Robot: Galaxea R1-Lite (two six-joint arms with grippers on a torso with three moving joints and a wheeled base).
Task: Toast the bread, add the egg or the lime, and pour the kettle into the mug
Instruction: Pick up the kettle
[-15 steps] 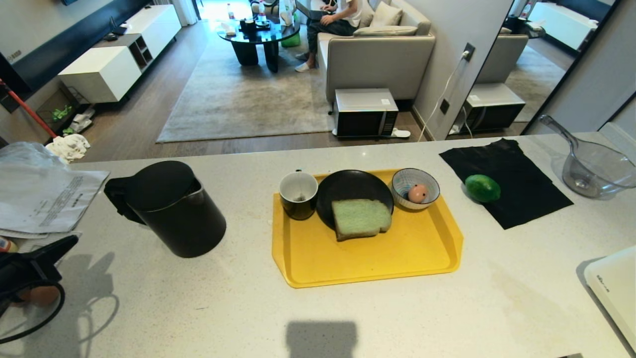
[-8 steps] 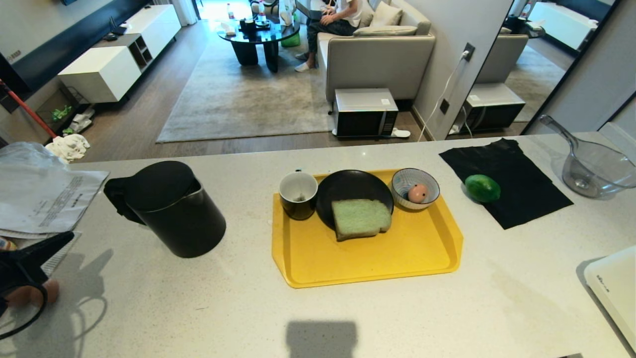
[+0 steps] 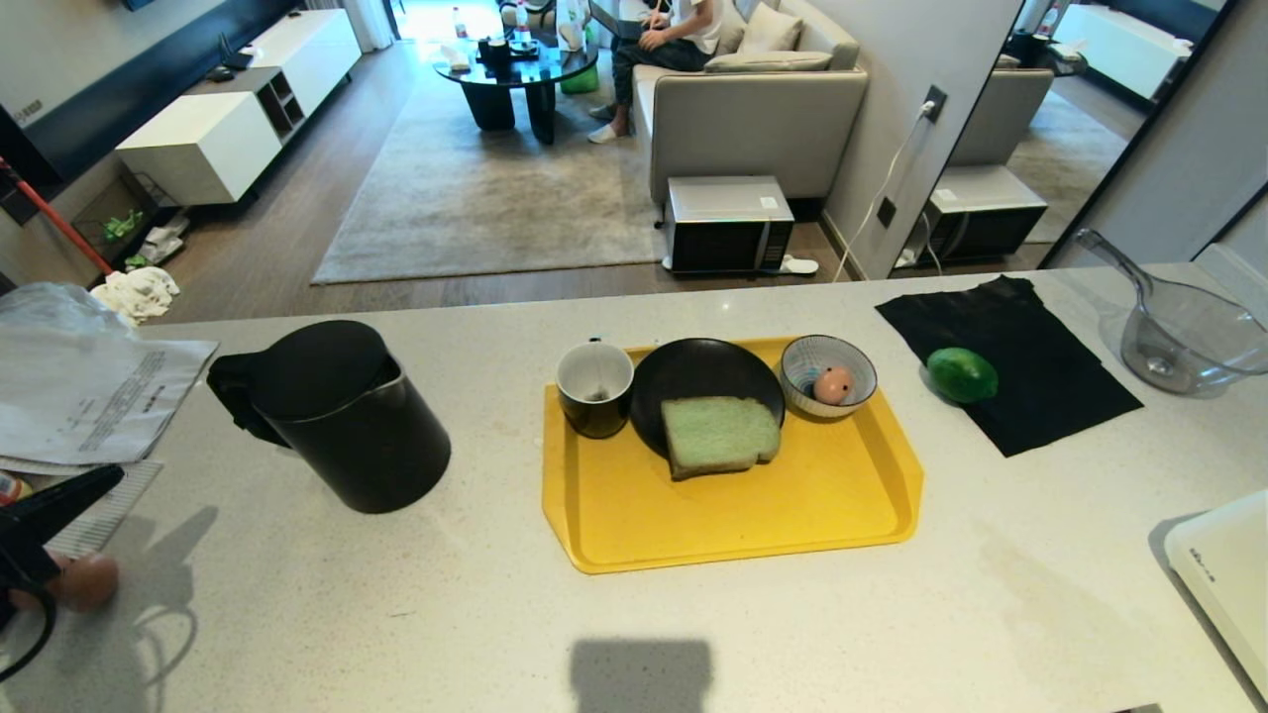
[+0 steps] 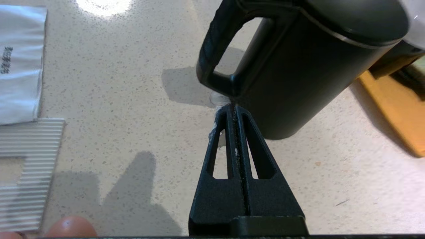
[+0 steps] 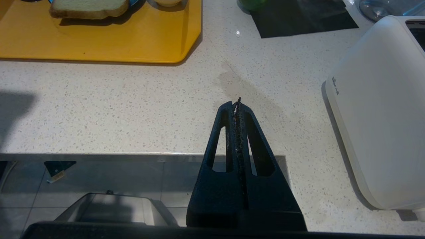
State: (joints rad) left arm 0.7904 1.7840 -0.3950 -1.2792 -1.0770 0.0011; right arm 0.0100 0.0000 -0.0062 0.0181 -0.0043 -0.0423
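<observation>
Next, I open my left gripper and bring it up around the kettle's handle (image 3: pixel 236 392) before pouring into the mug, because my left gripper is shut and points at the kettle's base (image 3: pixel 370 501).
The black kettle (image 3: pixel 342 416) stands left of the yellow tray (image 3: pixel 842 515), its handle (image 4: pixel 212 53) facing my left gripper. On the tray are the black mug (image 3: pixel 594 388), a black plate (image 3: pixel 693 368) carrying the green bread (image 3: pixel 718 434), and a striped bowl (image 3: pixel 852 361) holding the pinkish egg (image 3: pixel 833 384). The lime (image 3: pixel 961 374) lies on a black cloth (image 3: pixel 1050 386). My left gripper (image 3: pixel 114 475) (image 4: pixel 234 107) is shut and empty at the far left, its tip well left of the kettle. My right gripper (image 5: pixel 237 101) is shut and empty over the counter's near edge.
A white toaster (image 3: pixel 1223 579) (image 5: pixel 382 109) sits at the near right. A clear glass pot (image 3: pixel 1189 342) stands at the far right. Papers (image 3: pixel 89 396) and two plain brown eggs (image 3: pixel 84 582) lie at the left by my left arm.
My left arm has drawn back toward the left edge and turned its wrist, uncovering one of the brown eggs. Nothing on the counter has moved.
</observation>
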